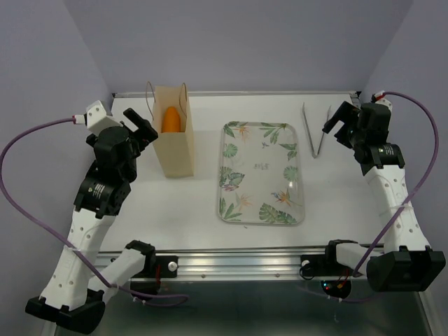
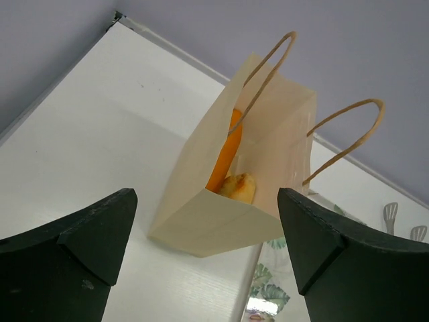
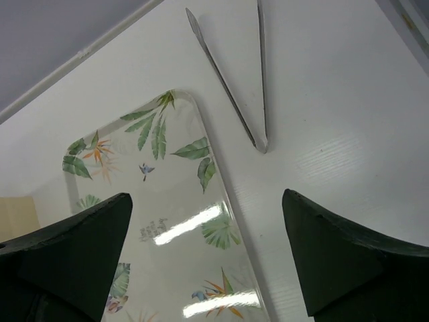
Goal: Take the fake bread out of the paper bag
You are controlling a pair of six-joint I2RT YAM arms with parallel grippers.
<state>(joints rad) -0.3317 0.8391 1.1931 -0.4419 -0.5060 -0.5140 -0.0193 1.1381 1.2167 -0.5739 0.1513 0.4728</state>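
My gripper will tip the paper bag onto its side, with the loaf inside, when it pulls the bag's loop handle, because the bag stands tall on its narrow base.
The tan paper bag stands upright at the back left of the table, its mouth open upward and its thin loop handles raised. An orange long loaf pokes up inside it. In the left wrist view the paper bag shows the orange loaf and a golden roll inside; other bread is hidden. My left gripper hangs open and empty just left of the bag; its jaws stand wide apart. My right gripper is open and empty over the table's back right.
A leaf-patterned white tray lies in the middle of the table, also in the right wrist view. Metal tongs lie at the back right, near the right gripper, and show in the right wrist view. A wall runs along the table's back edge.
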